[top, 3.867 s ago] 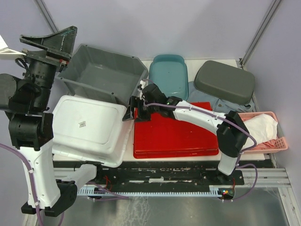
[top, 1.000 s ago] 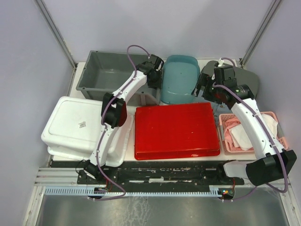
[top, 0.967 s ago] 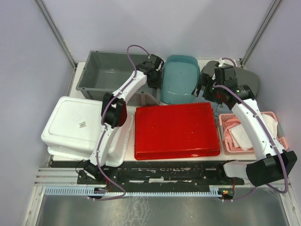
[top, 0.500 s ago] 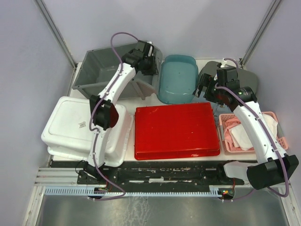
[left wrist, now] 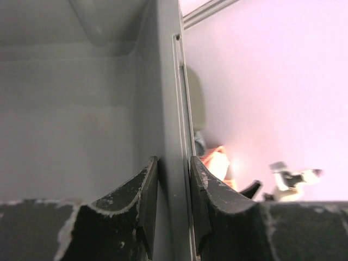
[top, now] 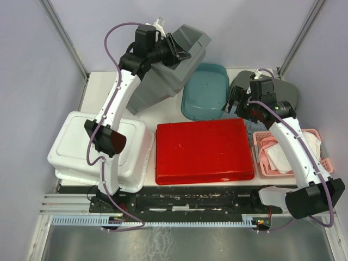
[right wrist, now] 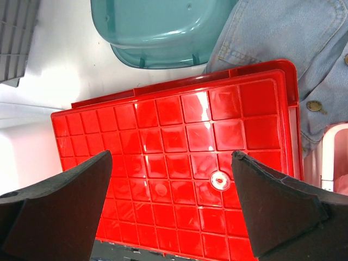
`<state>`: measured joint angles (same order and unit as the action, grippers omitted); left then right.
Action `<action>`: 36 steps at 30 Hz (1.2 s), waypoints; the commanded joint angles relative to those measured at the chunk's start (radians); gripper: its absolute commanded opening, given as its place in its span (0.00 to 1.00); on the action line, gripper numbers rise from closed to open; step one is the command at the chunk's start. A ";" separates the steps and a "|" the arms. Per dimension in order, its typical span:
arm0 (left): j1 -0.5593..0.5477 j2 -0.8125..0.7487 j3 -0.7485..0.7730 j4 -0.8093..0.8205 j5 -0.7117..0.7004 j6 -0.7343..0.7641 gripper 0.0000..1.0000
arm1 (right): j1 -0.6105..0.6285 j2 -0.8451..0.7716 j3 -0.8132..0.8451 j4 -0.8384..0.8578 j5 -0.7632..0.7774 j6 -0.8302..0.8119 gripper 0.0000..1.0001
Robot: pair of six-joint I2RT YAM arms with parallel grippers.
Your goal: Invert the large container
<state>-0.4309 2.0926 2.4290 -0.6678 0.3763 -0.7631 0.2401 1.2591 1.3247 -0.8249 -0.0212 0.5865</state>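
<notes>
I should keep tipping the grey container [top: 155,88] with my left gripper, since it is tilting over open space [top: 156,112] behind the white tub. Once the container stands on its side, I should let go.
The large grey container [top: 163,73] hangs tilted above the back of the table, its open side turned down and to the left. My left gripper [top: 175,53] is shut on its wall near the rim; in the left wrist view both fingers [left wrist: 145,190] press flat against the grey wall [left wrist: 169,81]. My right gripper [top: 235,103] stands wide open over the red tray [right wrist: 179,136], with nothing between its fingers [right wrist: 60,201].
A white tub [top: 92,144] lies upside down at the front left. The red tray [top: 204,149] fills the middle. A teal bin [top: 206,89] sits behind it. A dark grey tub [top: 288,92], denim cloth [right wrist: 283,38] and a pink basket [top: 318,160] are at the right.
My left arm has raised the right end of the grey container off the table and tipped it up toward its left end. The right arm has moved to the right.
</notes>
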 commanded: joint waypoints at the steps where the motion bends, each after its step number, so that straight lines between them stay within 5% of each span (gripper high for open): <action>1: 0.042 -0.120 0.054 0.289 0.148 -0.241 0.03 | -0.004 -0.039 -0.008 0.036 -0.008 0.012 0.99; 10: 0.201 -0.186 -0.032 0.449 0.200 -0.465 0.03 | -0.003 -0.056 -0.038 0.045 -0.015 0.018 0.99; 18: 0.369 -0.251 -0.291 0.476 0.295 -0.440 0.04 | -0.004 -0.056 -0.048 0.059 -0.023 0.024 0.99; 30: 0.474 -0.229 -0.111 0.092 0.247 -0.123 0.85 | -0.004 -0.038 -0.045 0.061 -0.031 0.024 0.99; 33: 0.474 -0.219 -0.024 0.002 0.177 -0.030 0.97 | -0.004 -0.032 -0.038 0.062 -0.035 0.026 0.99; 36: 0.474 -0.234 0.038 -0.051 0.096 0.051 0.99 | -0.005 -0.029 -0.036 0.060 -0.038 0.022 0.99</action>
<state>0.0471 1.8885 2.3646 -0.6289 0.5690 -0.8921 0.2398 1.2297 1.2739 -0.8017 -0.0525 0.6052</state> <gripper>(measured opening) 0.987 0.990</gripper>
